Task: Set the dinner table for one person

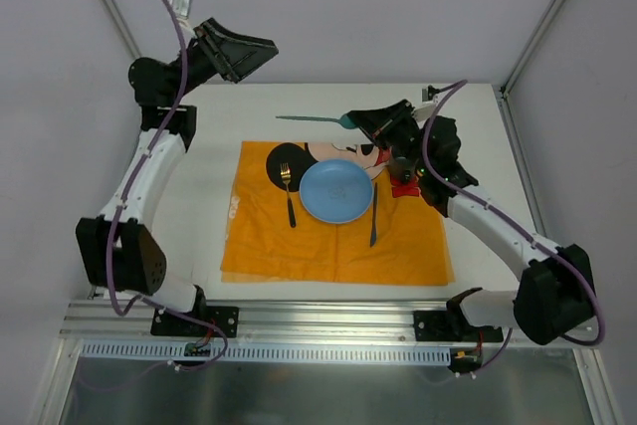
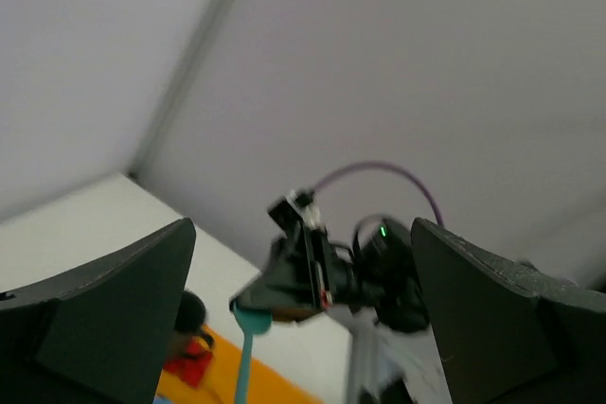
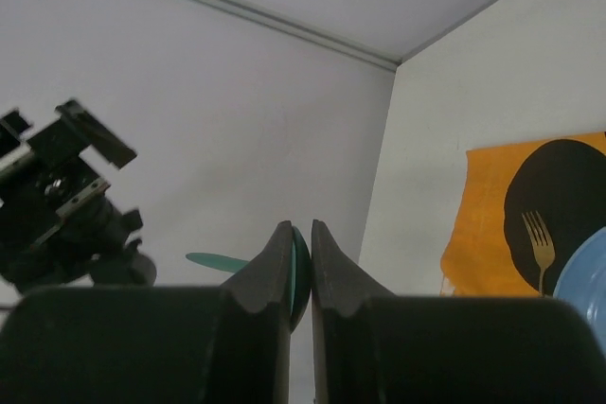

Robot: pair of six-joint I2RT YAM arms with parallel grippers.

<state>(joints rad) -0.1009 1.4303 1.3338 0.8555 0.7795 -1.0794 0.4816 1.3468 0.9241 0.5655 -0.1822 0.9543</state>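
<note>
I should take the spoon's free handle [image 1: 304, 118] with my left gripper before my right gripper opens, since my right gripper holds the teal spoon [image 1: 346, 121] by its bowl.
The white dinner table [image 1: 204, 181] bears an orange cartoon-mouse placemat [image 1: 299, 246]. On the mat lie a blue plate [image 1: 336, 191], a fork [image 1: 288, 196] to its left and a dark knife [image 1: 373, 216] to its right. My right gripper [image 1: 363, 123] hovers behind the plate, shut on the bowl of a teal spoon [image 1: 309, 119] whose handle points left. In the right wrist view the gripper [image 3: 300, 234] pinches the spoon [image 3: 213, 261]. My left gripper [image 1: 249, 52] is raised at the back left, open and empty [image 2: 303, 328]; its view shows the spoon [image 2: 244, 357].
Grey walls close the back and sides. An aluminium rail [image 1: 299, 330] runs along the near edge by the arm bases. The fork [image 3: 540, 238] and the plate's edge [image 3: 589, 286] show on the mat [image 3: 483, 205] in the right wrist view.
</note>
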